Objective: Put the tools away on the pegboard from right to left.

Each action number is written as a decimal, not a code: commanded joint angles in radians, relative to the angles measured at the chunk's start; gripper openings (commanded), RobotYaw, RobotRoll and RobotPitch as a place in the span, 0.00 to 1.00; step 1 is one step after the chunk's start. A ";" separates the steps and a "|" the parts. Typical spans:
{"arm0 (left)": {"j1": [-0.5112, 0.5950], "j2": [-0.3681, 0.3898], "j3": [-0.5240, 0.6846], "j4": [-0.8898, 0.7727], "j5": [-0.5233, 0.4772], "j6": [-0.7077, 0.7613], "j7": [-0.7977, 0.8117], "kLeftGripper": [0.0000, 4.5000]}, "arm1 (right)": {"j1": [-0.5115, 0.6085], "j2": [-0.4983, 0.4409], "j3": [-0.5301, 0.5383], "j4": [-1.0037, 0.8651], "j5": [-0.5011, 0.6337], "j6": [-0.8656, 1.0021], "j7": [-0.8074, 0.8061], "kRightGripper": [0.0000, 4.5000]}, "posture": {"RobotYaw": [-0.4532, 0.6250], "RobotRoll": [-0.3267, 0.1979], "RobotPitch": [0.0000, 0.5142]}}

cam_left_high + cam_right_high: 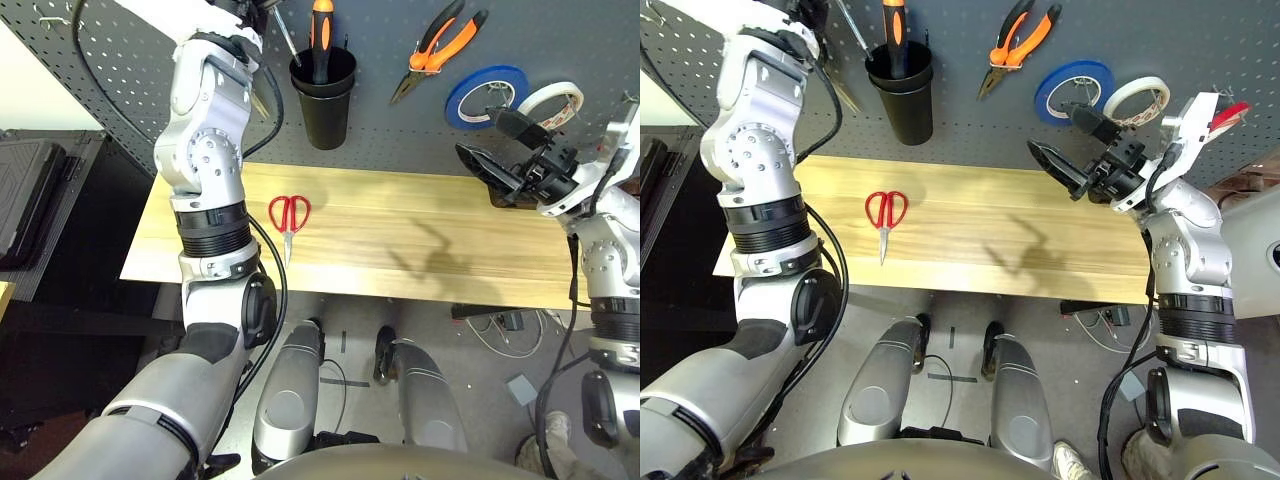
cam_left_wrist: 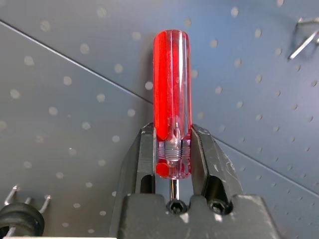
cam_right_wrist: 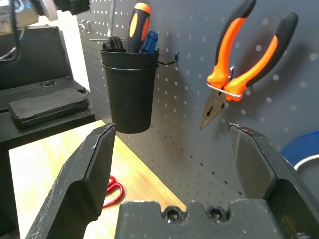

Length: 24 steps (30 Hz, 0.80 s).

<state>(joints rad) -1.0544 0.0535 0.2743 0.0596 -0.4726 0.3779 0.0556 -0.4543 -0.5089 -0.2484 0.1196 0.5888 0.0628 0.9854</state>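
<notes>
I keep lowering the screwdriver with my left gripper, as the screwdriver's steel end (image 1: 296, 59) points down at the black cup's opening (image 1: 309, 73), then let go while the red handle is still a little above the cup, so the screwdriver drops in.
In the left wrist view my left gripper (image 2: 172, 137) is shut on the slim red-handled screwdriver (image 2: 171, 79), handle pointing up. From the head, its thin steel shaft (image 1: 287, 42) slants down to the black cup's opening (image 1: 323, 95). An orange-and-black handle (image 1: 321, 35) stands in that cup. The orange-and-black pliers (image 1: 437, 45) hang on a hook to the right. Red-handled scissors (image 1: 289, 213) lie on the wooden table (image 1: 400, 240), blades toward me. My right gripper (image 1: 482, 138) hovers open and holds nothing over the table's right end.
A blue tape roll (image 1: 487, 95) and a white tape roll (image 1: 550, 100) hang on the pegboard right of the pliers, just behind my right gripper. Bare metal hooks (image 2: 304, 35) stick out near the screwdriver handle. A black case (image 1: 30, 190) sits left of the table.
</notes>
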 commanded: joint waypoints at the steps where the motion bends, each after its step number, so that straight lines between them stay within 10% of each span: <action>1: -0.001 -0.007 -0.035 0.011 0.019 -0.028 -0.026 0.19 | 0.024 0.001 0.004 -0.025 -0.009 -0.001 -0.007 1.00 | 0.61 0.62 0.50; 21: 0.112 -0.023 -0.142 -0.019 0.114 -0.048 -0.058 0.19 | 0.008 0.017 0.020 -0.013 -0.037 -0.013 -0.033 1.00 | 0.61 0.62 0.51; 24: 0.114 -0.026 -0.143 -0.029 0.111 -0.041 -0.057 0.42 | 0.007 0.019 0.025 -0.008 -0.041 -0.019 -0.034 1.00 | 0.62 0.62 0.51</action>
<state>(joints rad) -0.9543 0.0373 0.1452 0.0529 -0.3681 0.3314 0.0071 -0.4522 -0.4925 -0.2280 0.1146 0.5572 0.0547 0.9501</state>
